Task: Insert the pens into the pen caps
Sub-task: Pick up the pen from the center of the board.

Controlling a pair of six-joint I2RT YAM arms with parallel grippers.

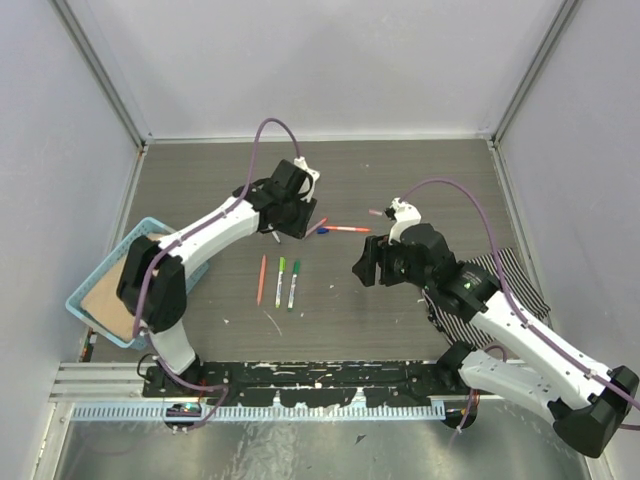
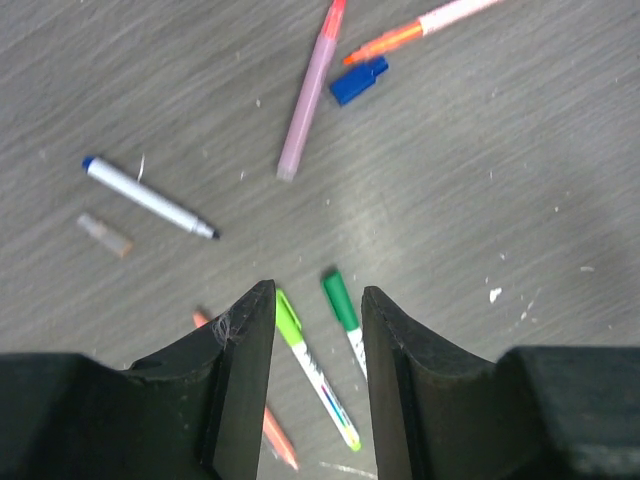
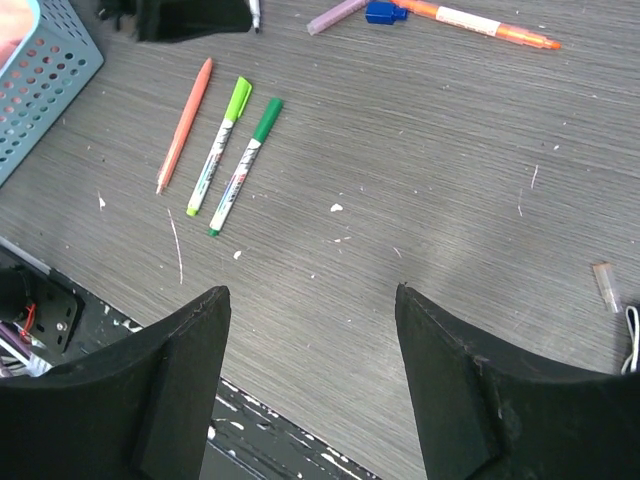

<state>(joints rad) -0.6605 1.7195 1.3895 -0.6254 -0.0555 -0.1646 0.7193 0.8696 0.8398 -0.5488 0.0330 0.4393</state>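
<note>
My left gripper is going down with its fingers open, and the lilac pen's tail (image 2: pixel 290 162) is clear of the blue cap and faces those fingers. The left gripper should go on moving down and close on that tail.
Three pens lie side by side near the front: all orange (image 1: pixel 262 279), light green capped (image 1: pixel 280 281) and dark green capped (image 1: pixel 294 284). My left gripper (image 1: pixel 285 222) hovers just behind them, open and empty; in the left wrist view (image 2: pixel 318 295) the light green pen (image 2: pixel 315 370) and dark green pen (image 2: pixel 345 315) show between its fingers, well below. A blue cap (image 2: pixel 360 82) lies by a lilac pen (image 2: pixel 310 95) and an orange-tipped white pen (image 2: pixel 420 25). An uncapped blue-ended pen (image 2: pixel 150 198) lies beside a small clear cap (image 2: pixel 105 235). My right gripper (image 1: pixel 362 268) is open, empty, to the right (image 3: pixel 312 292).
A blue basket (image 1: pixel 105 290) stands at the left edge and shows in the right wrist view (image 3: pixel 40 80). A striped cloth (image 1: pixel 510 280) lies under the right arm. Another small clear cap (image 3: pixel 606 287) lies at the right. The black rail (image 1: pixel 300 380) runs along the front.
</note>
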